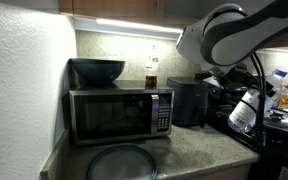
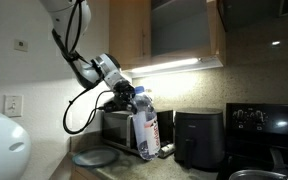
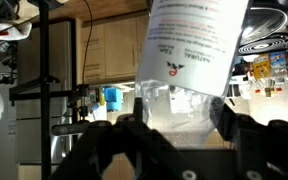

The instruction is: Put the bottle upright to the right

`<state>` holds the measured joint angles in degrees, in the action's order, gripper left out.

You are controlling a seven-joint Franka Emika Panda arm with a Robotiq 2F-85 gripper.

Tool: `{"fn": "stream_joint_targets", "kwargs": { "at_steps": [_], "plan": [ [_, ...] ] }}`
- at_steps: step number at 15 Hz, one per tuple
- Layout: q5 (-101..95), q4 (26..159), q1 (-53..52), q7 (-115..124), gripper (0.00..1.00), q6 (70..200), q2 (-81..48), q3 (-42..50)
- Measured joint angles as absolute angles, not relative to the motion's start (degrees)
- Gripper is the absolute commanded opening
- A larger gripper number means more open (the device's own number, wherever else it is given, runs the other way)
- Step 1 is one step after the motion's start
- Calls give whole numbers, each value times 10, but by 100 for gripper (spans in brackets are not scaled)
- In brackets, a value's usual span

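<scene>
The bottle is tilted with its top [image 1: 276, 79] leaning back toward my base, so I should have my gripper swing it upright before I lower its base onto the open counter [image 1: 216, 150].
The bottle [image 2: 145, 122] is clear bluish plastic with a pale label. It hangs tilted above the counter, its top leaning back toward my base, in front of the microwave, and shows in both exterior views [image 1: 244, 109]. My gripper [image 2: 130, 96] is shut on the bottle's upper part. In the wrist view the two black fingers of my gripper [image 3: 180, 126] press on both sides of the clear body, and the bottle's label [image 3: 196, 38] fills the top of the frame. The bottle's neck and cap show in both exterior views.
A microwave [image 1: 119, 113] stands on the counter with a dark bowl [image 1: 97, 70] and a small amber bottle [image 1: 151, 72] on top. A black air fryer [image 1: 189, 100] stands beside it. A grey plate [image 1: 121, 160] lies in front. A stove [image 2: 261, 120] is further along.
</scene>
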<state>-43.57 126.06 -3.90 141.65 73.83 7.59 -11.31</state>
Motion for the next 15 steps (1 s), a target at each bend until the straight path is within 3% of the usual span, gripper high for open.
{"fn": "stream_joint_targets", "kwargs": {
  "at_steps": [1,10,15],
  "plan": [
    [-436,1255,-40,1416,43,745,70,-108],
    [-467,1197,-41,1448,43,629,-29,-93],
    [-522,1146,-48,1448,43,653,-108,-81]
  ]
}}
